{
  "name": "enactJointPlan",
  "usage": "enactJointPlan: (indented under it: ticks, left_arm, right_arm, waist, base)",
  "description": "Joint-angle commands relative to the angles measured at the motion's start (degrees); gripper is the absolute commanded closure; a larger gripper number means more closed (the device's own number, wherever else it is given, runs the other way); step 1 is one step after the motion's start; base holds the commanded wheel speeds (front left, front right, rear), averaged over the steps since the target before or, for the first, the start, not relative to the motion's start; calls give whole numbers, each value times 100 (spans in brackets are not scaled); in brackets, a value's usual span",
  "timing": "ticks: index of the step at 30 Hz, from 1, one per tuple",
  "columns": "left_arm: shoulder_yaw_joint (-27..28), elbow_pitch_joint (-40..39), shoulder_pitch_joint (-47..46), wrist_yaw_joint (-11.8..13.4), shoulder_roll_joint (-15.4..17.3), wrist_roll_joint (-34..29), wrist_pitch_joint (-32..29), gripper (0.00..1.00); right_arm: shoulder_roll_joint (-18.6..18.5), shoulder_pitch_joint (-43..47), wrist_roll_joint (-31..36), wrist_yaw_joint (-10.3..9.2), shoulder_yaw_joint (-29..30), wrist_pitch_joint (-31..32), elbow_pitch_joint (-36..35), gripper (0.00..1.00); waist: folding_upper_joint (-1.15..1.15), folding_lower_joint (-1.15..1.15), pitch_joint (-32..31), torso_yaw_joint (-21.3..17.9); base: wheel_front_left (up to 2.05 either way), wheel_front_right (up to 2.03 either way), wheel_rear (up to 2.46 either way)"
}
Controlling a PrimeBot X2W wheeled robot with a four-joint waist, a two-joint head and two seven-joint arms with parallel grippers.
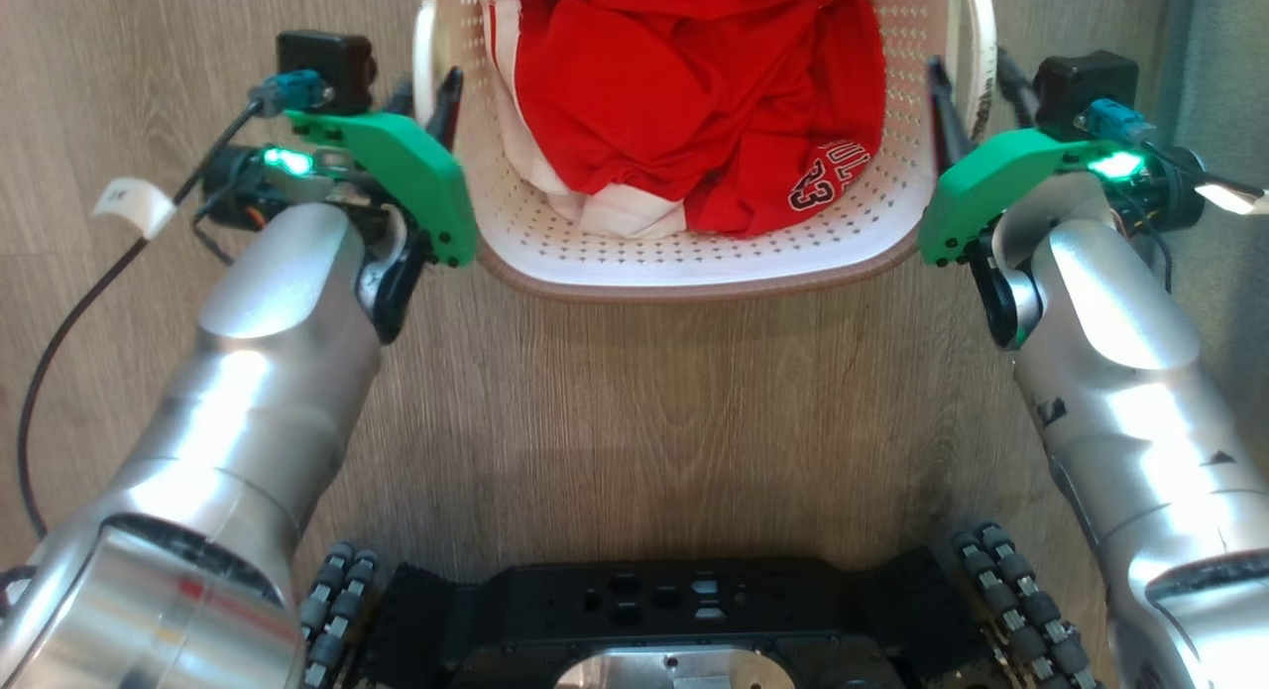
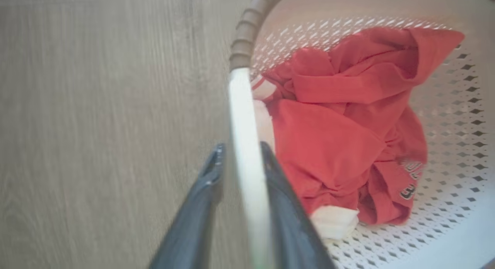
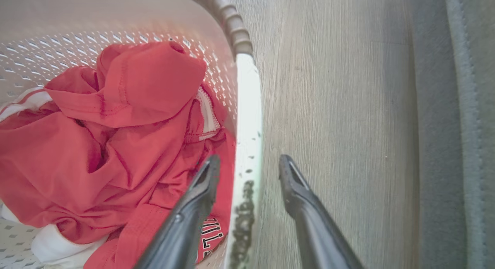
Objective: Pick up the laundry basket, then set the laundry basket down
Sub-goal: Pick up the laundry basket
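Observation:
My gripper will lift the laundry basket. The white handle (image 3: 249,129) goes straight into the laundry basket's brown braided rim (image 3: 242,46), so the handle will stay in line with it during the lift.
The laundry basket (image 1: 694,273), white and perforated with a brown braided rim (image 2: 243,40), sits between my two arms with red and white clothes (image 1: 694,94) inside. My left gripper (image 1: 426,99) straddles the white left handle (image 2: 241,106), and in the left wrist view its two fingers (image 2: 241,151) stand on either side of that handle, with a gap still on the left. My right gripper (image 1: 977,89) straddles the white right handle (image 3: 248,106). In the right wrist view its fingers (image 3: 249,162) stand apart, with gaps to the handle on both sides.
A wood-grain floor (image 1: 634,421) lies under the basket. A grey piece of upholstered furniture (image 3: 456,125) runs along the right side. A black cable (image 1: 59,342) with a white tag (image 1: 134,205) trails at the left. My dark wheeled base (image 1: 654,610) is at the bottom.

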State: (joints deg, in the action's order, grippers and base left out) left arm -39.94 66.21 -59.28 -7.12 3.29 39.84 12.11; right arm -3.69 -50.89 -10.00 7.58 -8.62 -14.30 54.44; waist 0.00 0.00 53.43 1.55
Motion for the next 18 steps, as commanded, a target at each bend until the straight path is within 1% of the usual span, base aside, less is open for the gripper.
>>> enactJointPlan:
  ticks: [1, 10, 18]
  left_arm:
    - [-5, -37, 18, -36, 194, 106, -7, 100]
    - [-405, -66, -44, -36, 252, 622, 7, 100]
    - [-655, 45, -58, -36, 214, 1043, -60, 100]
  right_arm:
    - [81, 126, -94, -9, -126, -70, -13, 100]
    - [81, 32, -297, -9, -314, -70, 274, 100]
    - [81, -48, -357, -9, -391, -70, 557, 100]
  waist:
    - [0, 0, 9, 15]
    - [0, 0, -4, 66]
    - [0, 0, -180, 109]
  base:
    - [0, 0, 0]
    - [0, 0, 0]
    - [0, 0, 0]
